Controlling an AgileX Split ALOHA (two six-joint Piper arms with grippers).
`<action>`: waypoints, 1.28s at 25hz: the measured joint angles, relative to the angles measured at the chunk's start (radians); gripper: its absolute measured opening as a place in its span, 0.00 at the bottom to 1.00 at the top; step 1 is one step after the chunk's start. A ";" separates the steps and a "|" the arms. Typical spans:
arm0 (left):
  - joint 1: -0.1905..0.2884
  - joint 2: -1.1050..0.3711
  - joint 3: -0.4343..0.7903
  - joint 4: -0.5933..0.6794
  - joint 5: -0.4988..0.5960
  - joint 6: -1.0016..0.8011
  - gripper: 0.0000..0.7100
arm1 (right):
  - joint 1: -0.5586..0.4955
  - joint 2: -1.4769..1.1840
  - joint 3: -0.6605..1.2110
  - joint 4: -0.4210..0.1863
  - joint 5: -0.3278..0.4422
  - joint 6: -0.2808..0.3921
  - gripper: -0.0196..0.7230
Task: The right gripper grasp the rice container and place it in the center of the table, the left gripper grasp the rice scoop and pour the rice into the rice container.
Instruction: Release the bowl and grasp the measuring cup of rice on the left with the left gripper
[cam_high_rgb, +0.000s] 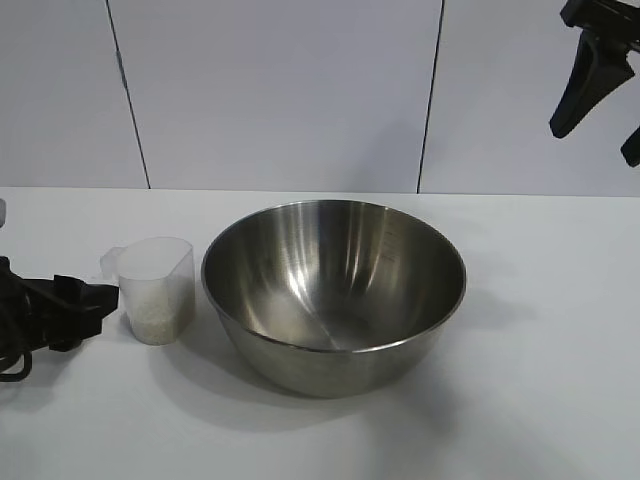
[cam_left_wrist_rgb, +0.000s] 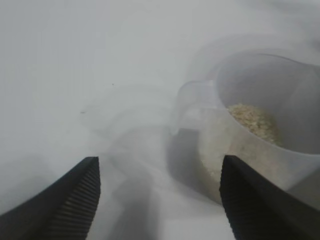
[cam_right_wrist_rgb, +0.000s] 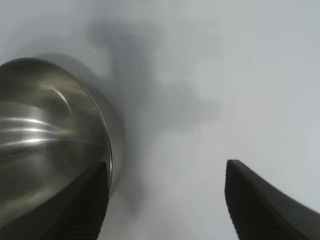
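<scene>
Loose, separate grains (cam_left_wrist_rgb: 254, 121) show in the rice (cam_high_rgb: 159, 310) scoop. The rice will flow out freely and spread over the bottom of the rice container when I pour.
The rice container (cam_high_rgb: 335, 290), a wide shiny steel bowl, stands empty in the middle of the white table (cam_high_rgb: 540, 380). Close to its left stands the rice scoop (cam_high_rgb: 157, 288), a frosted plastic cup holding rice (cam_left_wrist_rgb: 255, 122). My left gripper (cam_high_rgb: 105, 297) lies low on the table just left of the scoop, open; in the left wrist view the scoop (cam_left_wrist_rgb: 260, 140) is ahead and beside one finger, with nothing between the fingers (cam_left_wrist_rgb: 160, 172). My right gripper (cam_high_rgb: 598, 135) hangs open high at the upper right, above and right of the bowl (cam_right_wrist_rgb: 45, 140), holding nothing (cam_right_wrist_rgb: 165, 172).
A white panelled wall (cam_high_rgb: 280, 90) rises behind the table. A black cable (cam_high_rgb: 15, 365) loops at the left edge beside the left arm. Bare tabletop lies to the right of and in front of the bowl.
</scene>
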 joint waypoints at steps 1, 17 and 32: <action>0.000 0.000 -0.005 -0.009 0.000 0.001 0.70 | 0.000 0.000 0.000 0.000 0.000 0.000 0.65; 0.000 0.000 -0.036 -0.018 0.000 0.002 0.70 | 0.000 0.000 0.000 0.000 -0.002 0.000 0.65; 0.000 0.002 -0.057 -0.017 0.000 0.002 0.70 | 0.000 0.000 0.000 0.000 -0.002 0.000 0.65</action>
